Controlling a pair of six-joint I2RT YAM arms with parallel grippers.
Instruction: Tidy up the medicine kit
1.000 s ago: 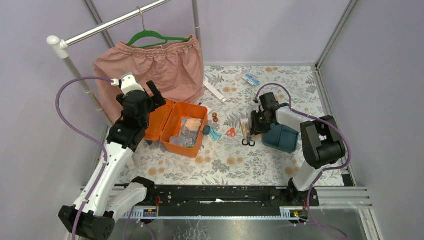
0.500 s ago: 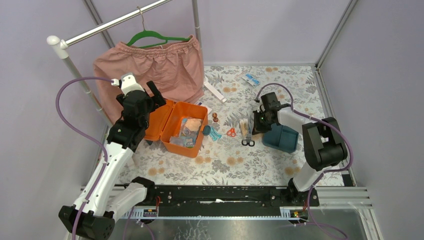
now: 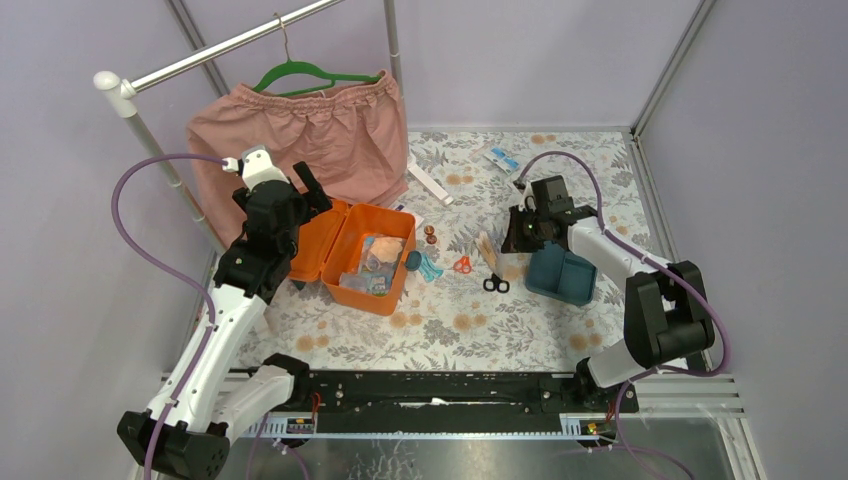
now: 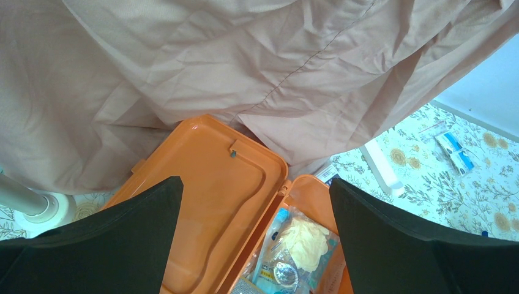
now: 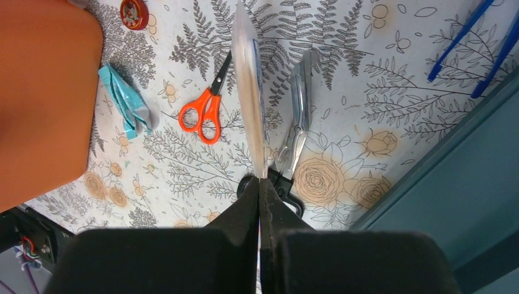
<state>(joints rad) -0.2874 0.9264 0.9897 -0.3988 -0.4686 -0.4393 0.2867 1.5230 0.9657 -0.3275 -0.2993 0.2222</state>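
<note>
Next, I lay the thin clear packet flat beside the orange scissors and take its side before I box it, because the packet hangs edge-on from my right gripper.
The medicine kit's orange box lies open at the left with its lid folded back. Inside it lies a clear bag of pale gloves. The kit's dark teal insert tray stands apart on the right. My left gripper hangs open above the lid and hinge, holding nothing. My right gripper is shut on a thin clear packet, seen edge-on and raised off the cloth, just left of the tray. In the top view this packet slants down from the right gripper.
Black-handled metal scissors, small orange scissors, a teal wrapper and a red tin lie between box and tray. Blue tweezers lie behind the tray. A pink garment hangs behind the lid.
My right gripper has shut on the clear packet and lifted it off the table, drawing back and slightly right. The left arm has stayed where it was.
</note>
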